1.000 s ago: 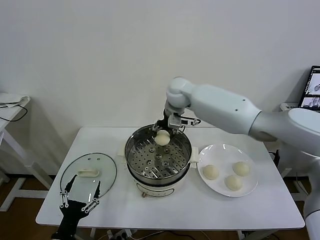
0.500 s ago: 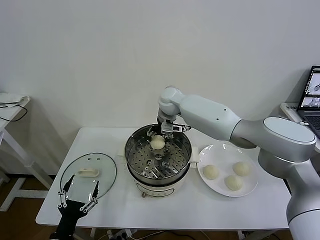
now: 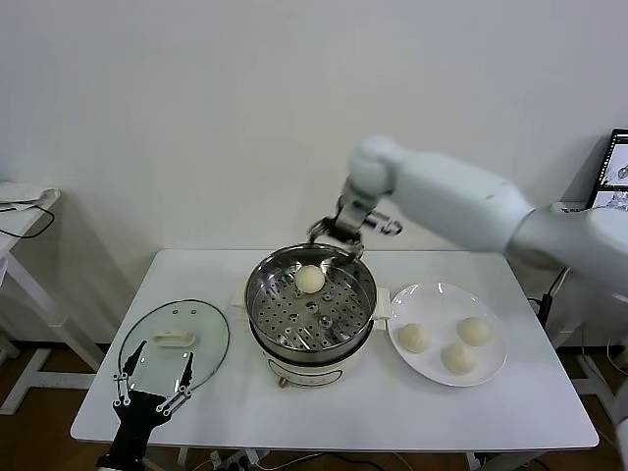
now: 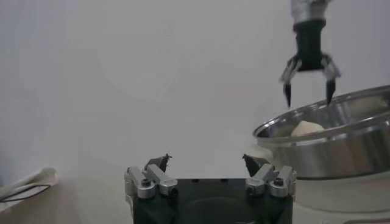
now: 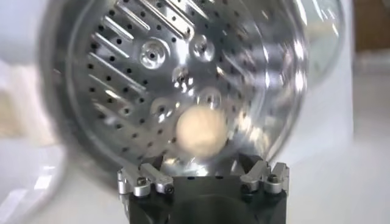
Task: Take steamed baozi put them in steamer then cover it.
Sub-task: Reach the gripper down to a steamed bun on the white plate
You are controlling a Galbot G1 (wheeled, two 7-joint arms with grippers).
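Note:
The baozi nearest the steamer sits apart from its neighbours, so the robot's right gripper should keep heading toward the white plate until it closes on that baozi.
The steamer stands mid-table with one steamed baozi resting on its perforated tray, toward the back. My right gripper hangs open and empty above the steamer's back rim, clear of that bun. In the right wrist view the bun lies on the tray just beyond the open right gripper. Three more baozi sit on the white plate to the right. My left gripper waits open at the front left, by the glass lid.
The glass lid with its cream knob lies flat on the table's left part. From the left wrist the steamer and the right gripper show farther off. A laptop sits at the far right, a side table at the left.
My right gripper opened and let the baozi go onto the tray, then rose and drew back to the right above the rim. The left arm stayed still.

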